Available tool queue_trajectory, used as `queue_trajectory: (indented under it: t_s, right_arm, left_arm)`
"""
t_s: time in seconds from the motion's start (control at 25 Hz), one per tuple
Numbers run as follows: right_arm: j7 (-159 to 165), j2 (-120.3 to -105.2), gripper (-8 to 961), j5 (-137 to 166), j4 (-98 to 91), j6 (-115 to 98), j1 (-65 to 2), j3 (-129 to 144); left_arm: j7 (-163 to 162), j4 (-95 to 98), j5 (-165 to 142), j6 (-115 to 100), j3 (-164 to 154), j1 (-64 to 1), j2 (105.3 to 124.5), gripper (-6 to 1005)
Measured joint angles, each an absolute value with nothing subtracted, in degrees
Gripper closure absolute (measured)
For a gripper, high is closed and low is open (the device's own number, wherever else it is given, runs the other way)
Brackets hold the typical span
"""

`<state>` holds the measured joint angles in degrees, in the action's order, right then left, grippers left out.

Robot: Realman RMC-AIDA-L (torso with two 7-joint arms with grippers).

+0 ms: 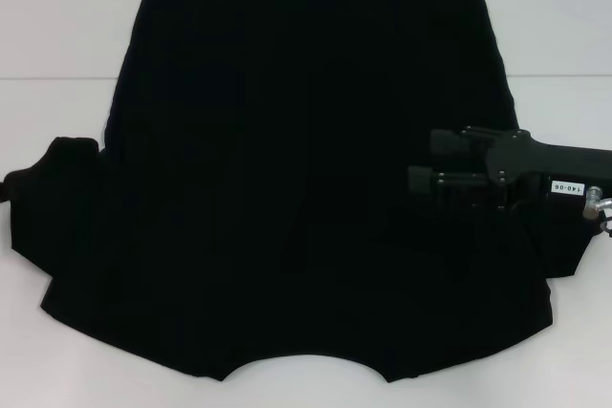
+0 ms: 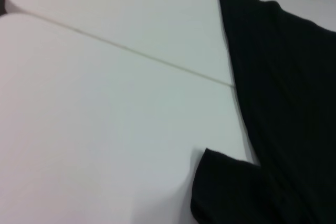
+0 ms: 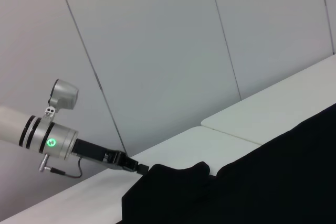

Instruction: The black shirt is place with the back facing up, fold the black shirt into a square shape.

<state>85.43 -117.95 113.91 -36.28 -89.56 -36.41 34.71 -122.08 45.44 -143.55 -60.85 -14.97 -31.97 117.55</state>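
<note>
The shirt's body lies flat, and my left gripper's fingers hold the sleeve's outer end. My left gripper keeps folding the sleeve inward until it lies over the shirt's body.
The black shirt lies spread flat on the white table, plain side up, with its collar end nearest me. My right gripper hovers over the shirt's right side by the right sleeve, open, nothing between its fingers. My left gripper is at the outer end of the left sleeve. In the right wrist view the left gripper has its tips buried in the sleeve, which rises in a hump. The left wrist view shows that sleeve and the shirt's side.
The table top has a seam running across it left of the shirt. A grey panelled wall stands behind the table. White table surface lies on both sides of the shirt and beyond its hem.
</note>
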Motion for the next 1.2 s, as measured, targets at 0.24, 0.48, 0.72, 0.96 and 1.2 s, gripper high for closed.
queue_trajectory:
  t_s: [0.24,0.48,0.72,0.96,1.2]
  right_arm:
    - [85.50,-117.95,69,113.91,-36.28,-89.56,-36.62,34.62]
    - [85.75,-118.00,70,113.91,-36.30,-89.61,-36.75,34.47]
    - [85.78,-118.12,71,113.91,-36.30,-89.74,-36.74,34.18]
    - [85.78,-118.21,70,113.90,-36.30,-89.87,-36.74,34.18]
    - [85.78,-118.22,70,113.90,-36.39,-89.82,-36.74,34.19]
  left_arm:
    - [-121.99,45.70,-143.41,-59.69,-14.68,-33.48,116.80,999]
    - [-121.82,45.76,-143.31,-58.39,-14.76,-34.74,116.23,999]
    - [-121.64,45.81,-143.31,-58.24,-14.78,-35.34,115.95,998]
    - [-121.66,47.05,-142.40,-61.64,-14.63,-35.22,115.81,993]
    - [-117.52,47.69,-131.53,-75.56,-15.18,-34.31,116.23,989]
